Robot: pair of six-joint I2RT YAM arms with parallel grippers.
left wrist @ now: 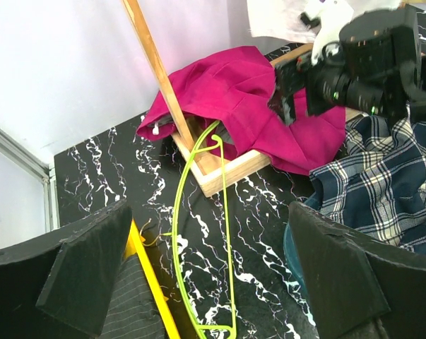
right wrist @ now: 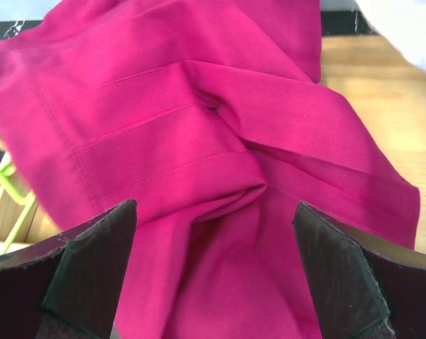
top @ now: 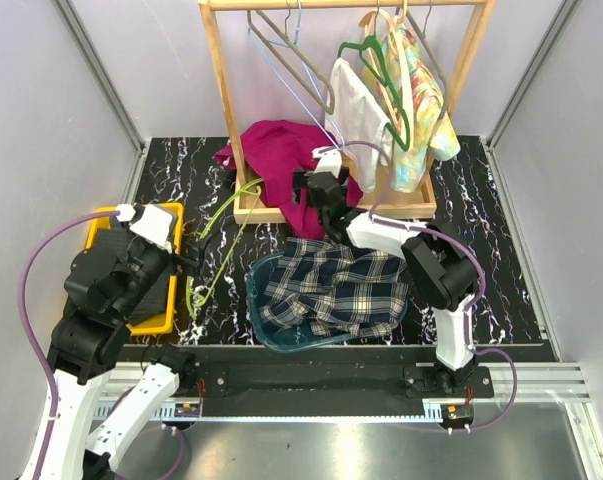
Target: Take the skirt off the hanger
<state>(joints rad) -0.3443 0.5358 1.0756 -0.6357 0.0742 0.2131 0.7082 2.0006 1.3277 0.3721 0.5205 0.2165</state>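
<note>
The magenta skirt's raised fold (right wrist: 183, 236) runs between my right gripper's open fingers, clear of the lime green hanger (top: 249, 189), so the gripper keeps moving down until it can close on the fold.
The magenta skirt (top: 276, 150) lies crumpled over the wooden rack's base (top: 401, 208). It also shows in the left wrist view (left wrist: 241, 92) and fills the right wrist view (right wrist: 198, 141). A lime green hanger (top: 221, 235) lies on the black marble table (top: 501, 250), and its upper end runs under the skirt's edge (left wrist: 211, 134). My right gripper (top: 311, 185) is open just above the skirt's folds, with its fingers (right wrist: 92, 261) on either side of a crease. My left gripper (top: 186, 262) is open and empty above the hanger's lower part (left wrist: 191, 240).
The wooden clothes rack (top: 221, 90) stands at the back, with empty hangers, a white garment (top: 359, 115) and a floral garment (top: 416, 80). A teal bin (top: 261, 310) holds plaid clothing. A yellow tray (top: 166, 322) at the left holds dark striped cloth.
</note>
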